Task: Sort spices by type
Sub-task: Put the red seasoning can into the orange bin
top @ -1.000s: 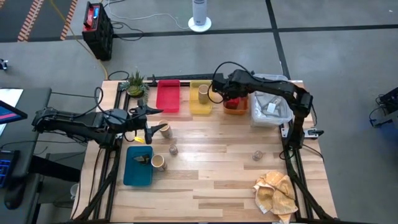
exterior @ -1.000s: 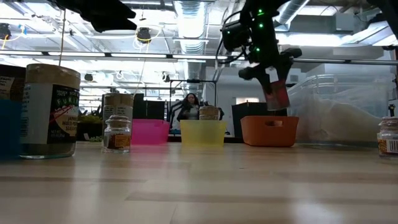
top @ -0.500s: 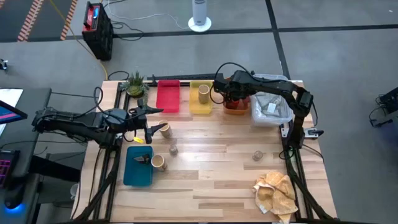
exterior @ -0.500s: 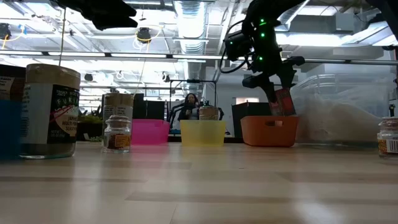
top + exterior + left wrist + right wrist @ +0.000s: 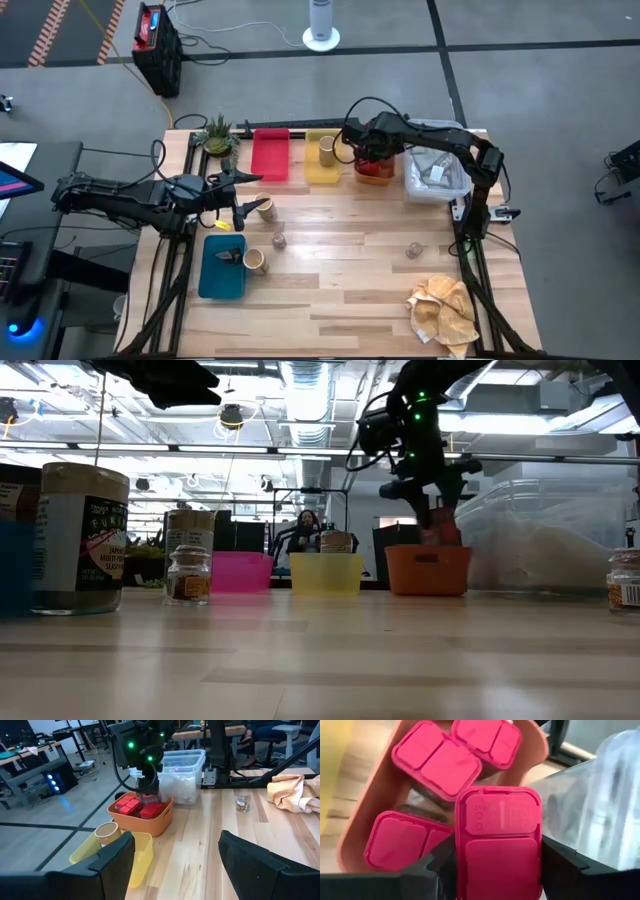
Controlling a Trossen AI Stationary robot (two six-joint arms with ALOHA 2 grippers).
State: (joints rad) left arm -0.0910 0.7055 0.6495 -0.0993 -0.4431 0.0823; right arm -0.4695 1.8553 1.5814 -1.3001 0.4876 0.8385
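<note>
Next, my right gripper puts the held tin (image 5: 499,837) down beside the other red tins (image 5: 438,761), opens, and grips it again to settle it, because they crowd the orange tray.
My right gripper (image 5: 374,160) is at the far side of the table, shut on a red tin (image 5: 502,840) at the orange tray (image 5: 378,181), where three more red tins (image 5: 437,762) lie. My left gripper (image 5: 244,197) hangs open over the table's left part, beside a tan cylinder (image 5: 264,207) that stands on the wood. A second tan cylinder (image 5: 326,150) stands in the yellow tray (image 5: 320,174), and a third (image 5: 254,261) stands by the blue tray (image 5: 218,281). Two small glass jars (image 5: 279,240) (image 5: 413,250) stand on the bare wood. My right gripper pinches the red tin between its two fingers (image 5: 437,865), one on each long side just under the lid (image 5: 500,815). It comes from above, pointing down. The tin's lower part sits inside the orange tray's wall (image 5: 427,570); whether it rests on the tray's floor is hidden.
A clear plastic bin (image 5: 436,173) stands right of the orange tray, and a red tray (image 5: 270,156) left of the yellow one. A potted plant (image 5: 218,133) is at the far left corner, a beige cloth (image 5: 443,308) at the near right. A person (image 5: 305,530) sits in the room behind.
My right gripper has come down with the red tin, from hanging tilted above the orange tray to low inside it, and shifted slightly toward the table's left. It has stayed shut on the tin.
</note>
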